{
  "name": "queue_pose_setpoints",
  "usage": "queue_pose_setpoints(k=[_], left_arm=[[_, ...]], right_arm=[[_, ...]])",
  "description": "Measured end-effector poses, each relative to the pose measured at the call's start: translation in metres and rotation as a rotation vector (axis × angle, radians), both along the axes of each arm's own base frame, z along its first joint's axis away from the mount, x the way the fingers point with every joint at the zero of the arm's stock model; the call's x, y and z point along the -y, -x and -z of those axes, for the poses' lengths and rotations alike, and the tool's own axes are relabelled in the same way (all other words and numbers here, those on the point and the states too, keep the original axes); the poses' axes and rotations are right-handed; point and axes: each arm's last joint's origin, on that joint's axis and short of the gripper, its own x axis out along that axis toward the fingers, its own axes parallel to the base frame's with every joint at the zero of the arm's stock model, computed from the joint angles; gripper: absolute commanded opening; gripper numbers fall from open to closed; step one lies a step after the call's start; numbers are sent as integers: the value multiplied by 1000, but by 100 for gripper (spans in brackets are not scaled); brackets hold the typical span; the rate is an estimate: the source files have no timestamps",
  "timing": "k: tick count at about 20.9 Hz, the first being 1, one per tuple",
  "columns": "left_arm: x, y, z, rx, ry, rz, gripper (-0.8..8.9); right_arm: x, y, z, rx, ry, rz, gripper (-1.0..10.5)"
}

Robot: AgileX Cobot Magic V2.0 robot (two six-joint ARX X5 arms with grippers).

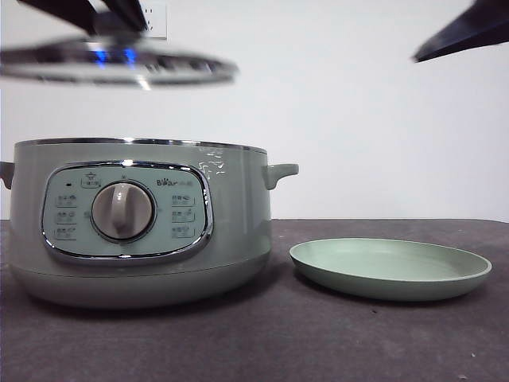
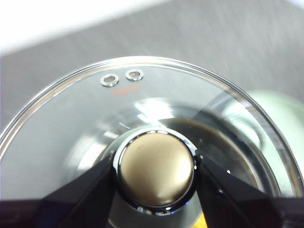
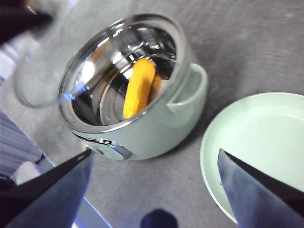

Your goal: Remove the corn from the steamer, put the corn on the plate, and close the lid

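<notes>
The orange patch [image 3: 155,87] next to the corn is the corn's reflection in the shiny bowl, so I expect the steamer [image 1: 143,223] to be empty when the robot lifts the corn out.
The steamer [image 1: 139,227] stands at the left of the table, uncovered. My left gripper [image 2: 156,173] is shut on the knob [image 2: 156,171] of the glass lid [image 1: 111,65] and holds it in the air above the steamer's left side. The corn [image 3: 138,88] lies inside the steamer's shiny bowl [image 3: 130,83], seen in the right wrist view. The pale green plate [image 1: 390,269] sits to the right of the steamer; it also shows in the right wrist view [image 3: 259,142]. My right gripper [image 3: 154,178] is open and empty, high above the steamer and plate; it shows as a dark tip [image 1: 465,33] at top right.
The dark grey table [image 1: 318,342] runs under both things. A white wall is behind, with a socket [image 1: 155,17] at the top left. The steamer's side handle [image 1: 280,173] points toward the plate.
</notes>
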Motion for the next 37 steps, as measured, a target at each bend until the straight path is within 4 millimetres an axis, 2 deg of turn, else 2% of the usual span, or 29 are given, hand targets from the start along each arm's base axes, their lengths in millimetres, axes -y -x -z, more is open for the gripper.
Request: queue_pose_setpoints(k=[6,10,15,18,21,27,30,31,33,37], left_arm=[[-25,40,-22,81,-25,-121,-9],[-47,77,-38,176,-17,-219,-9],[-72,117,-48,279,-12,-364,-9],[-81,133,-48,300,-5,-388,-9],[-84,139,-47,291,-15,-393,-9],[-83,138,-44,261,-33,-385,-9],[-83,138,-43,260,-34,-385,-9],[-84,139,-43,260,-33,-385,-9],[-84,139,-42,252,-40,-384,-9],[-84,139,-40,226,-59,-380,-9]], right_arm=[[-50,-20,-2,10,75,-77,437],[-106,-45,-8,-11,148,-152,437],[-174,-76,-13,5,354,-173,437],[-210,-90,-2,27,465,-193,437],[-237,-98,23,39,559,-204,437],[-259,-110,80,-27,643,-249,434],[-265,-116,97,-32,649,-250,369],[-267,-117,99,-29,647,-249,340],[-268,-117,98,-16,635,-247,144],[-268,-117,98,-19,633,-244,-12]])
